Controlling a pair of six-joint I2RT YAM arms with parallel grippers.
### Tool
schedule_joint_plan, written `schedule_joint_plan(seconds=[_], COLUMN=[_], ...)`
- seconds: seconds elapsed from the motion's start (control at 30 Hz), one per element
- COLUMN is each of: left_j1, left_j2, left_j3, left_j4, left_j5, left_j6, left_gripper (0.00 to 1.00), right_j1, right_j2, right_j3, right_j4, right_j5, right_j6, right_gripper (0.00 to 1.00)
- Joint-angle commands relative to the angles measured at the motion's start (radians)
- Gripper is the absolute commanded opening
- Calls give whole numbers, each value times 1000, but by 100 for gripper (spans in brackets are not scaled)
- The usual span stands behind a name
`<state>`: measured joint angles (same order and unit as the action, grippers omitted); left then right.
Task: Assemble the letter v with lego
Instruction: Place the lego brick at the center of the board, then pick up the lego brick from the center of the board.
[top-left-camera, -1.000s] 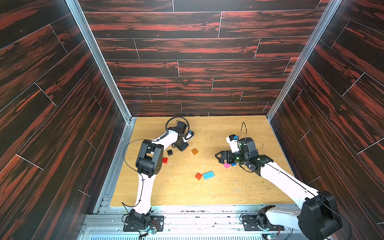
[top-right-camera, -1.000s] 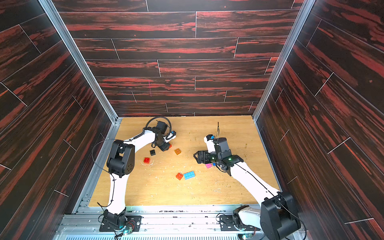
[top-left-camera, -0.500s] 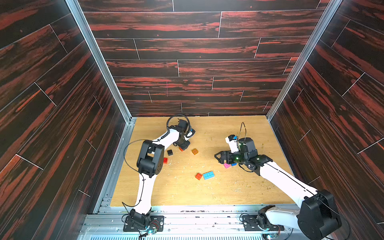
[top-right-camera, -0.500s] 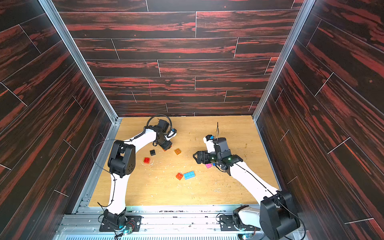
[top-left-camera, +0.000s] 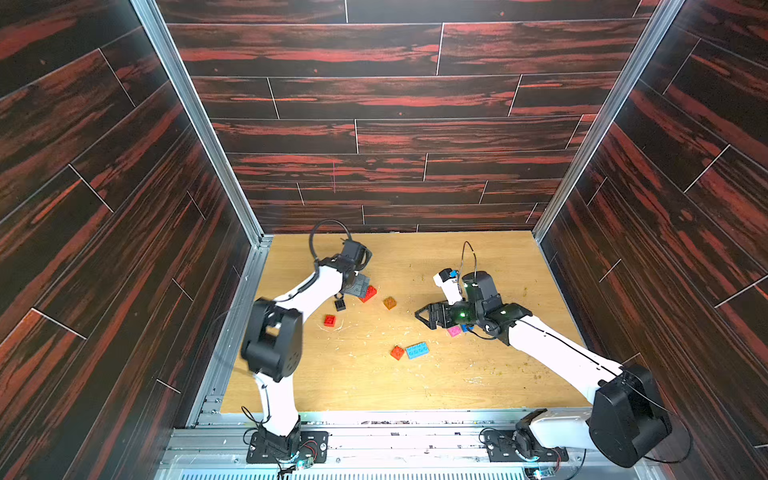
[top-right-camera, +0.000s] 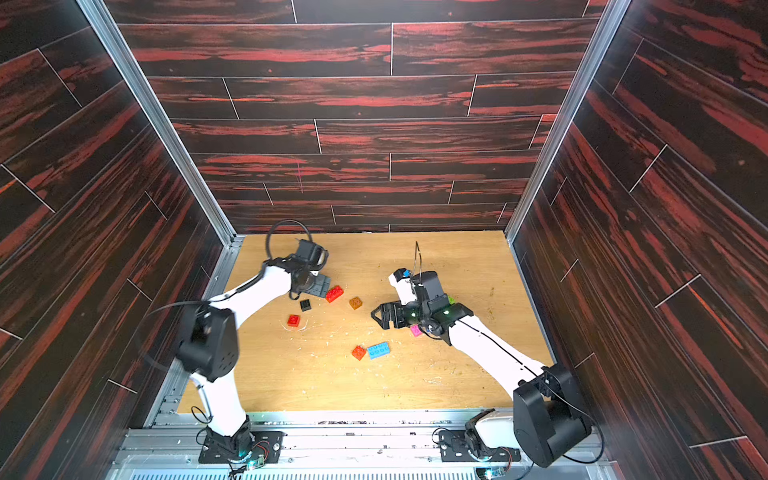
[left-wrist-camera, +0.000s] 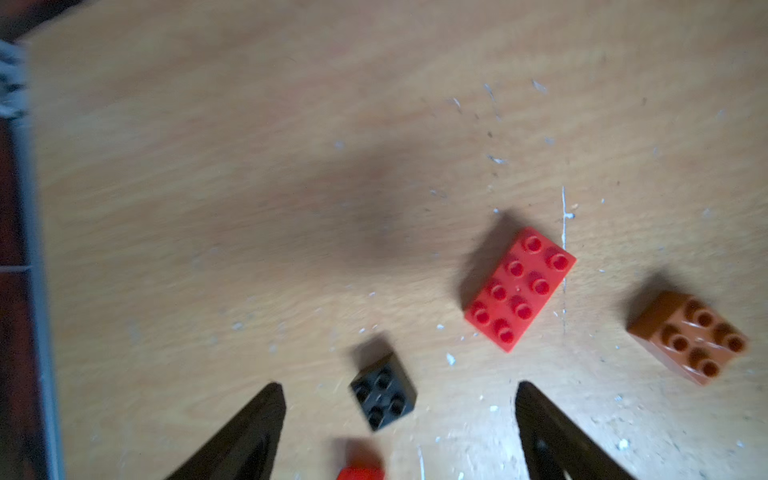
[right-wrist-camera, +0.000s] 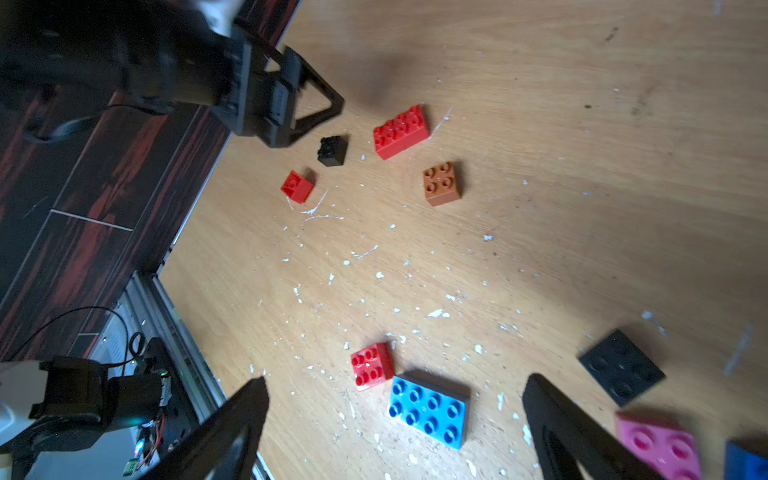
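Next, I back my left gripper away because it hangs over the black brick (top-left-camera: 340, 304) close by. Then my right gripper can take the small red brick (top-left-camera: 328, 321).
Loose lego lies on the wooden table (top-left-camera: 478, 374). A long red brick (top-left-camera: 368, 293) (left-wrist-camera: 519, 289), an orange-brown brick (top-left-camera: 389, 302) (left-wrist-camera: 690, 336), a small black brick (top-left-camera: 340, 305) (left-wrist-camera: 382, 390) and a small red brick (top-left-camera: 329, 320) sit at the left. My left gripper (top-left-camera: 353, 286) (left-wrist-camera: 400, 385) hovers open above the black brick, holding nothing. Mid-table, a red square brick (top-right-camera: 358, 353) (right-wrist-camera: 371, 365) touches a light blue long brick (top-right-camera: 378, 350) (right-wrist-camera: 430, 409). My right gripper (top-left-camera: 428, 316) (right-wrist-camera: 397, 380) stands open and empty, pointing at them.
A pink brick (top-left-camera: 454, 331) (right-wrist-camera: 656, 444), a flat black brick (right-wrist-camera: 621, 368) and a blue brick (right-wrist-camera: 748, 461) lie under the right wrist. A green brick (top-right-camera: 451, 299) peeks out behind it. Dark panelled walls and a metal rail (top-left-camera: 232, 353) close in the table.
My left gripper has gone from shut to open beside the long red brick and shifted slightly. The right arm has moved a little to the left; the bricks stay put.
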<state>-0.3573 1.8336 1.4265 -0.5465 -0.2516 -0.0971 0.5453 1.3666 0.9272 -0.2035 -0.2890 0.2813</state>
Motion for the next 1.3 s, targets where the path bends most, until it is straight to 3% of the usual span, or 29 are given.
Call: schedule_joint_plan(seconds=[0.0, 0.17, 0.7, 0.93, 1.27], left_j1=[5, 6, 29, 123, 312], left_j2=[-76, -131, -261, -410, -593], left_j3=[-77, -143, -332, -449, -573], left_j4=[2, -88, -94, -69, -61], left_j5=[-101, -139, -153, -145, 26], left_j6=[-77, -77, -378, -537, -624], left_gripper=[92, 92, 93, 94, 100], right_j1=[27, 43, 146, 225, 323], right_j2=[23, 36, 225, 357, 568], right_j3=[30, 38, 181, 324, 576], right_j4=[4, 16, -38, -100, -176], right_j5=[-20, -24, 62, 125, 172], right_j6=[-11, -10, -31, -38, -192], right_gripper=[98, 99, 96, 91, 91])
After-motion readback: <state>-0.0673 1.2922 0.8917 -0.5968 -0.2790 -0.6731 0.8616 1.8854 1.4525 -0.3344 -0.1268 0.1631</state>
